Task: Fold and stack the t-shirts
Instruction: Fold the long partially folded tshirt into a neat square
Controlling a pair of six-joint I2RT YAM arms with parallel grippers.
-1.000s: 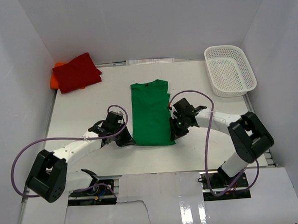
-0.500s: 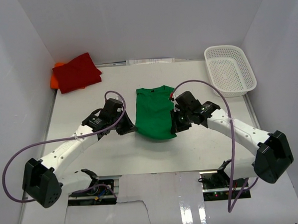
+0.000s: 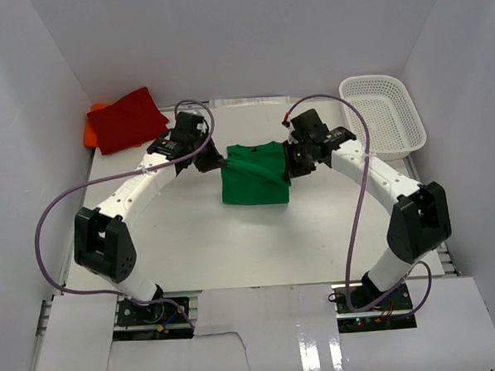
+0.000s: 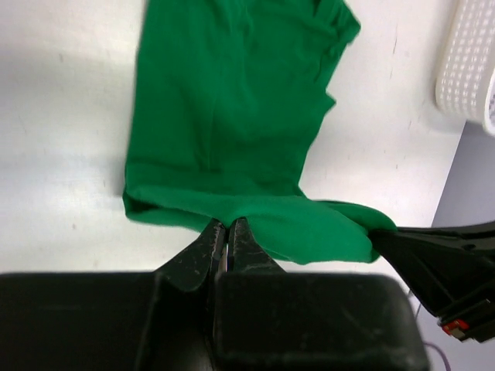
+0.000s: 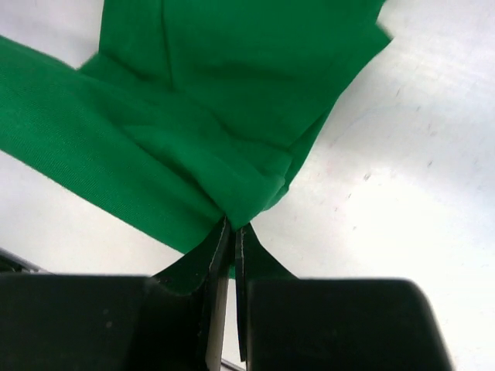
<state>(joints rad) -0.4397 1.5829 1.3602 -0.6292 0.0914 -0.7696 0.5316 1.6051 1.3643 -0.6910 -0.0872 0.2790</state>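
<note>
The green t-shirt's hem (image 3: 256, 169) is stretched above its lower layer, so my left gripper should keep going toward the collar end (image 3: 255, 147) and let go of the hem corner there.
The bright green t-shirt (image 3: 254, 178) lies mid-table, its near hem lifted and carried over toward the collar end. My left gripper (image 3: 216, 161) is shut on the shirt's left hem corner (image 4: 232, 210). My right gripper (image 3: 289, 163) is shut on the right hem corner (image 5: 244, 207). The cloth between the two grippers is held above the lower layer. The red t-shirt (image 3: 128, 119) lies folded at the back left on top of the orange t-shirt (image 3: 89, 134), of which only an edge shows.
A white mesh basket (image 3: 382, 116) stands at the back right, also at the edge of the left wrist view (image 4: 470, 58). White walls enclose the table (image 3: 234, 244) on three sides. Purple cables loop off both arms.
Both grippers have carried the green shirt's near hem away from the arm bases toward the back, folding the shirt over itself. Both arms are stretched further out.
</note>
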